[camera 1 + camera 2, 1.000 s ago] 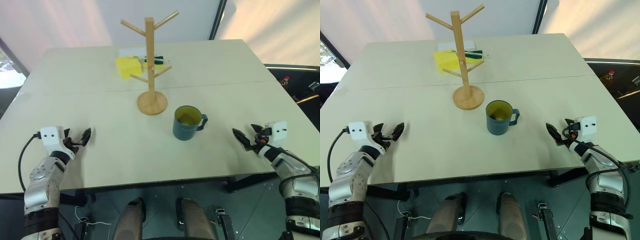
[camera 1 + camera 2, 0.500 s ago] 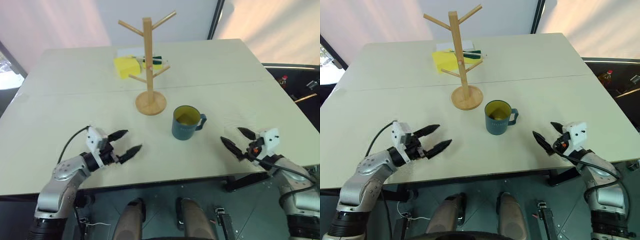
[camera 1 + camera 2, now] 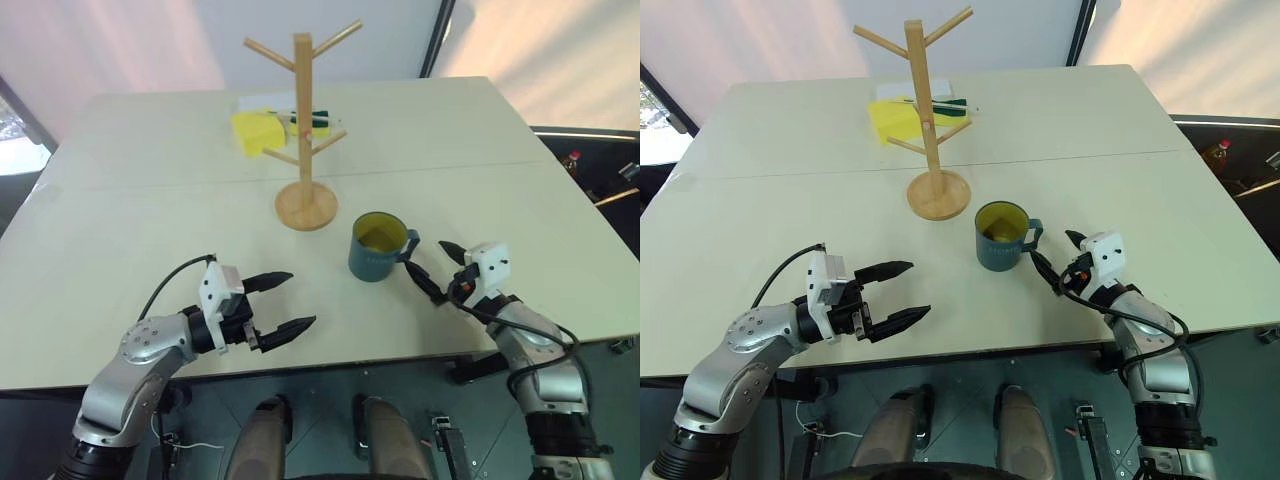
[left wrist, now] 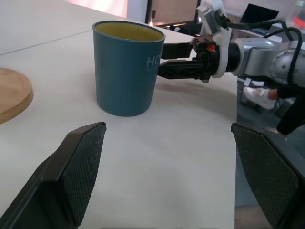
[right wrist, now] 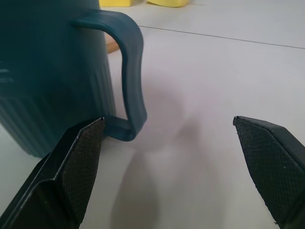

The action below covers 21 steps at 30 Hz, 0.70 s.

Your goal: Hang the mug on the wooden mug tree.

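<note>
The loop handle [image 3: 411,244] is joined along one side of the mug [image 3: 375,252], so I expect the mug to hang tipped with its opening facing sideways when I hang it.
The mug [image 3: 378,250], dark blue-grey with a yellow inside, stands upright on the table just right of the wooden mug tree [image 3: 302,120], its handle [image 5: 133,71] turned to the right. My right gripper [image 3: 425,256] is open and level, fingertips right at the handle; I cannot tell whether they touch it. In the right wrist view the handle stands close before the spread fingers [image 5: 78,157]. My left gripper [image 3: 300,298] is open near the table's front edge, pointing right at the mug [image 4: 125,67] from a hand's length away, holding nothing.
A yellow pad [image 3: 255,130] with a green pen and white paper lies behind the mug tree's round base [image 3: 305,207]. The table's front edge [image 3: 330,360] runs just under both hands. A dark frame and clutter sit beyond the right edge.
The left gripper swung from the table's left edge rightward toward the mug. The right gripper slid left up to the mug's handle. The mug has stayed put.
</note>
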Motion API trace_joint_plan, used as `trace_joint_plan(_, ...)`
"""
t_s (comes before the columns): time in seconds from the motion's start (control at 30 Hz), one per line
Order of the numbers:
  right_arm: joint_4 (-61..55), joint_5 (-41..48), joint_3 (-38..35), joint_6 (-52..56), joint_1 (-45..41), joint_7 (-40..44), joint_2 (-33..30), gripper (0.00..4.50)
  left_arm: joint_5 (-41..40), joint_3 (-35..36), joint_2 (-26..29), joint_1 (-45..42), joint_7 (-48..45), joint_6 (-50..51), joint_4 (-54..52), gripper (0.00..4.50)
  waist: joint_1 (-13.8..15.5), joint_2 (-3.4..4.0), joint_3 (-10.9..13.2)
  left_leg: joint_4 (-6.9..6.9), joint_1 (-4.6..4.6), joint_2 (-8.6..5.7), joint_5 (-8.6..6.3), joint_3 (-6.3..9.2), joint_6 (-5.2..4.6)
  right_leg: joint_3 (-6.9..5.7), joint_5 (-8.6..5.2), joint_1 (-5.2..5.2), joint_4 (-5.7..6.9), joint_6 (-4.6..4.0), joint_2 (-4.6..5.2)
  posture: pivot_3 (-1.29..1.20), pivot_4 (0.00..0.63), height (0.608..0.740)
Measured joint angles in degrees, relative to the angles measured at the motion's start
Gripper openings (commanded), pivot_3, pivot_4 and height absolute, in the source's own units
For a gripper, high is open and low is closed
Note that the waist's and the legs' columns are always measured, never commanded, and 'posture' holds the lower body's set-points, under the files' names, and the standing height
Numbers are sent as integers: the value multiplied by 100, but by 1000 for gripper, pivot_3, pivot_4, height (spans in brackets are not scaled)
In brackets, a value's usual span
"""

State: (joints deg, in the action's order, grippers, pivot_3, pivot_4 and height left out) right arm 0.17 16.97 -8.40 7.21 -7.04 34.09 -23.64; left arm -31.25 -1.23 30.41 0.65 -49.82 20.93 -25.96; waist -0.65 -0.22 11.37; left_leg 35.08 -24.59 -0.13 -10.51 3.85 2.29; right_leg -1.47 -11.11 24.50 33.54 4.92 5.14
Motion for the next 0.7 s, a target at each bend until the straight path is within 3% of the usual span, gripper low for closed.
trace_joint_plan(0.47,363,-100,185,-91,-428,-51,178,4461,1,-9,-4,58,-9,-75,-8,4500,-8,0,0,2,6,2,1,-1,-1,1,0,-2,6,-1,-2,0,150,740)
trace_joint_plan(0.57,422,-100,253,-91,-527,-35,233,3635,2,-6,-3,50,-6,-150,-8,4500,-8,0,0,1,8,2,1,0,-1,1,1,-2,10,-1,-2,0,150,740)
trace_joint_plan(0.7,527,-82,262,-86,-549,21,264,1655,2,-2,0,50,37,-155,-13,4500,-7,0,0,2,9,2,1,0,-1,1,0,-2,15,-1,-2,0,150,740)
